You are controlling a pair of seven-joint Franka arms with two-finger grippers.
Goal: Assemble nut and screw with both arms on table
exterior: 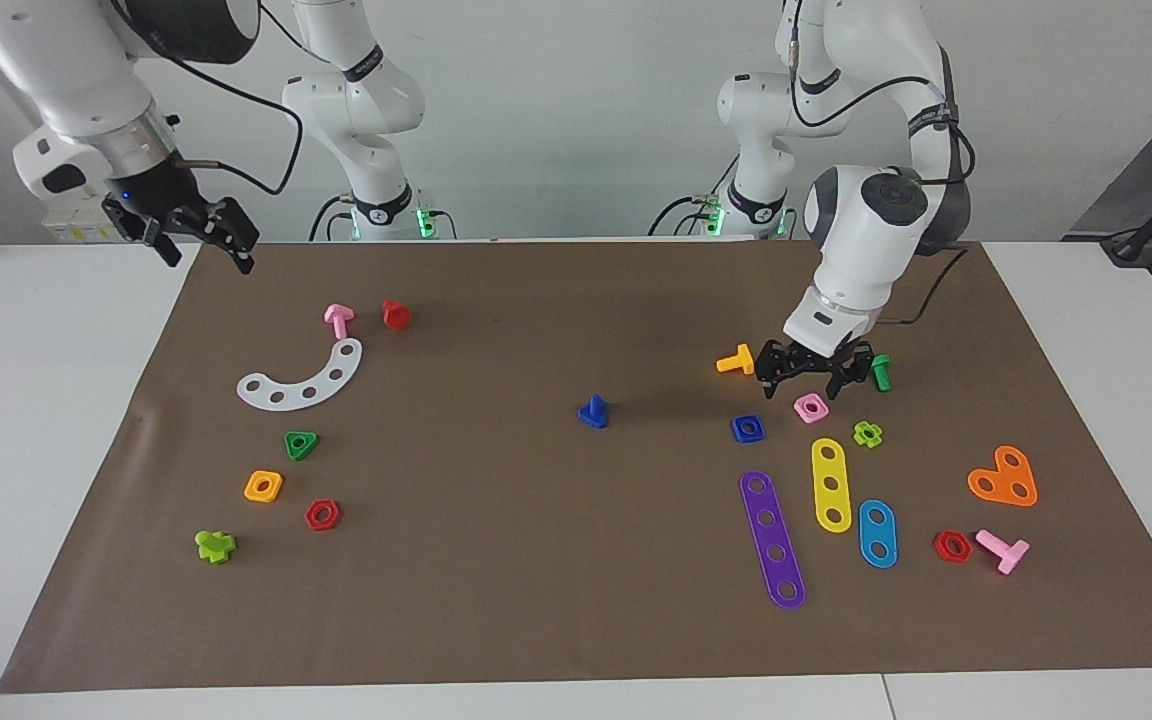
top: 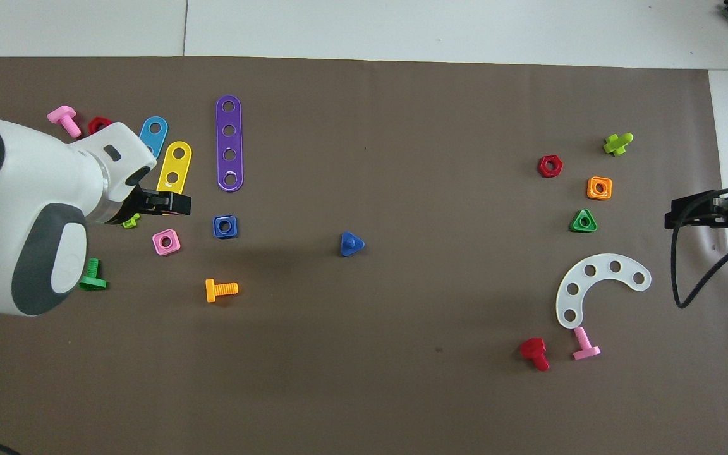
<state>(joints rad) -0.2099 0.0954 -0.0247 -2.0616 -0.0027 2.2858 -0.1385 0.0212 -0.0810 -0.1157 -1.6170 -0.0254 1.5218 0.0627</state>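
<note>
I expect the dark-blue screw [top: 349,242] to stay upright when I lower the square nut over it, because it stands stem up on its triangular head [top: 353,246].
The dark-blue square nut [exterior: 748,428] [top: 225,226] lies flat on the brown mat [exterior: 496,620] [top: 402,392] of the table, toward the left arm's end. The dark-blue screw [exterior: 593,412] [top: 351,244] stands on its triangular head near the mat's middle, shaft up. My left gripper [exterior: 812,378] [top: 160,203] is open and empty, above the mat by the end of the yellow strip, close to the pink square nut [exterior: 811,407] and beside the blue nut. My right gripper [exterior: 204,240] [top: 696,213] is open and empty, raised over the mat's edge at the right arm's end.
Purple [exterior: 773,540], yellow [exterior: 831,484] and blue [exterior: 877,533] strips, an orange heart plate [exterior: 1004,478], a red nut and a pink bolt lie by the blue nut. At the right arm's end lie a white curved plate [exterior: 304,378], a green triangular nut [exterior: 301,444], an orange nut [exterior: 263,486] and several more pieces.
</note>
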